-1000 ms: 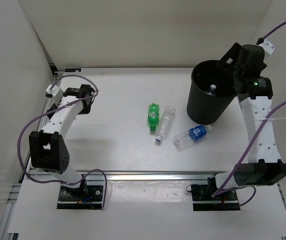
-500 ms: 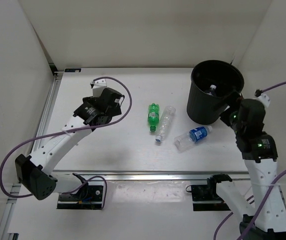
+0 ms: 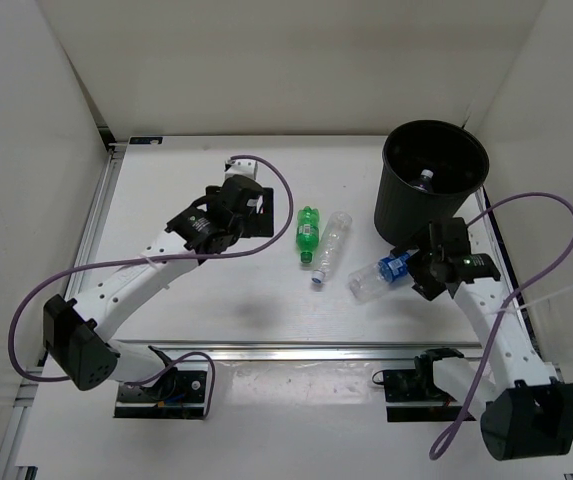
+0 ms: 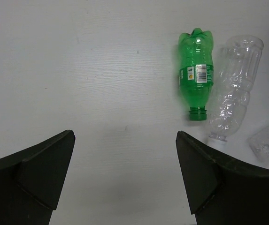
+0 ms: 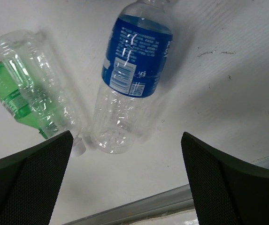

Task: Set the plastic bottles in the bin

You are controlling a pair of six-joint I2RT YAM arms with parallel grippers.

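The blue-labelled bottle's narrow width (image 3: 374, 280) is lined up between my right gripper's open fingers, so I keep lowering until they straddle its blue label (image 3: 394, 266), then close.
Three plastic bottles lie on the white table. The green bottle (image 3: 307, 232) (image 4: 196, 79) and the plain clear bottle (image 3: 331, 245) (image 4: 235, 89) lie side by side. The blue-labelled bottle (image 3: 384, 273) (image 5: 132, 79) lies near the foot of the black bin (image 3: 406, 215). A second blue-labelled bottle (image 3: 425, 180) lies inside the bin. My left gripper (image 3: 258, 215) (image 4: 125, 173) is open and empty, left of the green bottle. My right gripper (image 3: 418, 272) (image 5: 127, 178) is open and empty, just right of the blue-labelled bottle.
The bin stands at the table's back right, close to the right wall. A metal rail (image 5: 148, 206) runs along the table's near edge. White walls enclose the table on the left, back and right.
My left arm has swung right from the far left toward the green bottle. My right arm has come down from over the bin to beside the blue-labelled bottle on the table.
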